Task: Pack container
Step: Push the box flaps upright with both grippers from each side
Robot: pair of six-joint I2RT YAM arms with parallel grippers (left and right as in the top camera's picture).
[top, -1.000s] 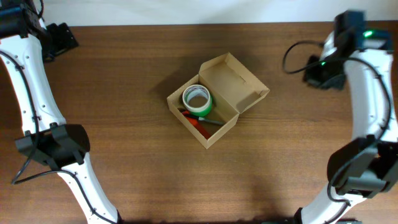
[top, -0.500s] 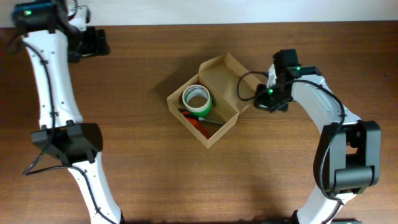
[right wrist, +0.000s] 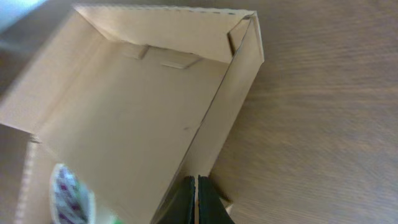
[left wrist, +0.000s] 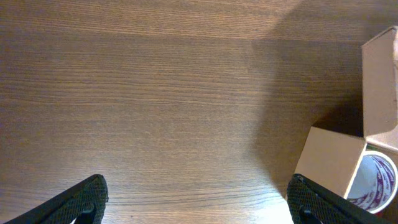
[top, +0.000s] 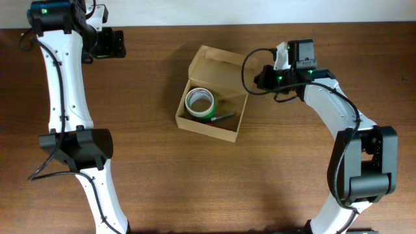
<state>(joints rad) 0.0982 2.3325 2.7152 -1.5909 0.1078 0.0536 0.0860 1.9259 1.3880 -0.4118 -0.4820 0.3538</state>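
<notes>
My right gripper is alone at the lid of the box (top: 208, 130), which sits crooked, so I should straighten the box and bring my left gripper to the lid's opposite side (top: 195, 64).
The container (top: 207, 126), a tan cardboard box, sits mid-table with its flap lid (top: 218, 64) open at the back. Inside lie a green-and-white tape roll (top: 200, 103) and a dark pen (top: 223, 117). My right gripper (top: 257, 79) is at the box's right rear corner. In the right wrist view its fingers (right wrist: 196, 193) are shut on nothing, against the outside of the lid's side flap (right wrist: 239, 81); the tape roll (right wrist: 68, 193) shows at the lower left. My left gripper (top: 119, 44) is open and empty over bare table at the far left; its wrist view (left wrist: 199, 208) shows the box (left wrist: 329, 163) to the right.
The table is dark brown wood (top: 149, 175). A white strip (top: 195, 10) runs along its far edge. Both arm bases stand at the near corners (top: 75, 146) (top: 364, 159).
The box has turned counterclockwise and shifted up-left with the right gripper at its lid. The right gripper moved in from the far right. The left gripper moved rightward along the back edge.
</notes>
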